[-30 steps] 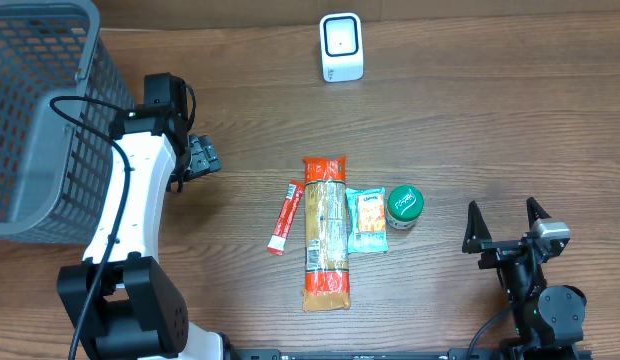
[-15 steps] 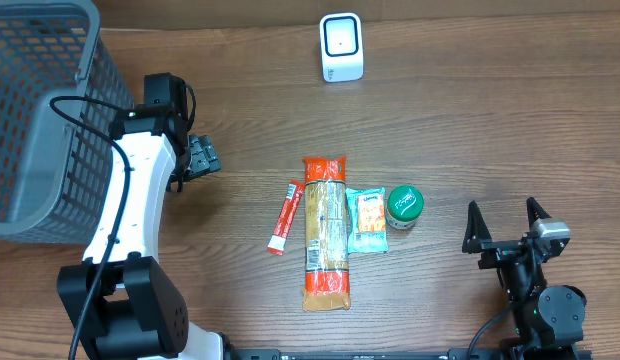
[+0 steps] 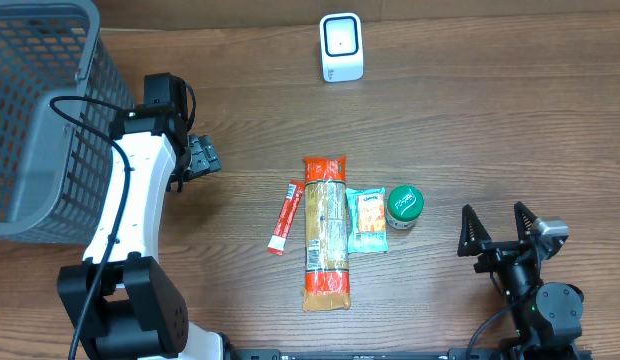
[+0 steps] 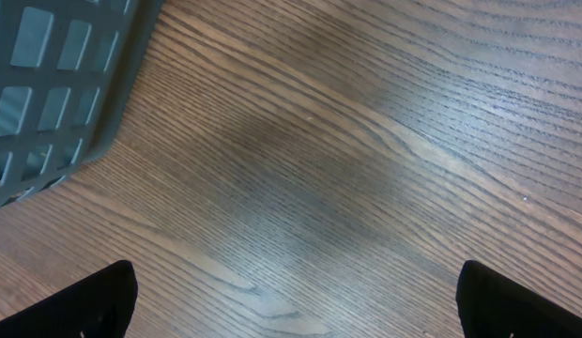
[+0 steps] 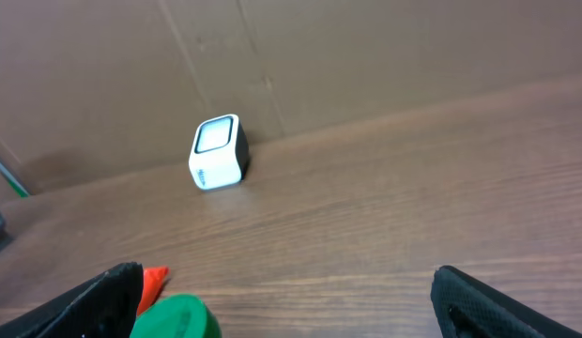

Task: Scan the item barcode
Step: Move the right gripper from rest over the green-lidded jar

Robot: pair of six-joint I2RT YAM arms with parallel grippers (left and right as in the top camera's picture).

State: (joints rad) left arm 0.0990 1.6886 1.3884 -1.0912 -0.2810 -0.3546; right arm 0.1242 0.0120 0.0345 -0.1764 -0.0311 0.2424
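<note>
Next, I raise my right gripper and tip it down over the green lid (image 3: pixel 405 203), because it points level at the scanner (image 3: pixel 341 47), off to the side of the green-lidded tin.
Four items lie in a row mid-table: a red stick packet (image 3: pixel 284 217), a long orange pasta bag (image 3: pixel 325 233), a light blue packet (image 3: pixel 367 220) and a green-lidded tin (image 3: pixel 404 207). The white scanner (image 3: pixel 341 47) stands at the back edge, also seen in the right wrist view as the scanner (image 5: pixel 219 151). My right gripper (image 3: pixel 492 218) is open and empty, to the right of the tin; the green lid (image 5: pixel 176 317) shows by its left finger. My left gripper (image 3: pixel 202 155) is open over bare wood beside the basket, its fingers (image 4: pixel 103 300) wide apart.
A grey mesh basket (image 3: pixel 40 110) fills the back left corner; its corner (image 4: pixel 56 84) shows in the left wrist view. A brown wall rises behind the scanner. Bare wood lies between the items and the scanner.
My right gripper has shifted slightly left, toward the green-lidded tin. The left arm and the items have not moved.
</note>
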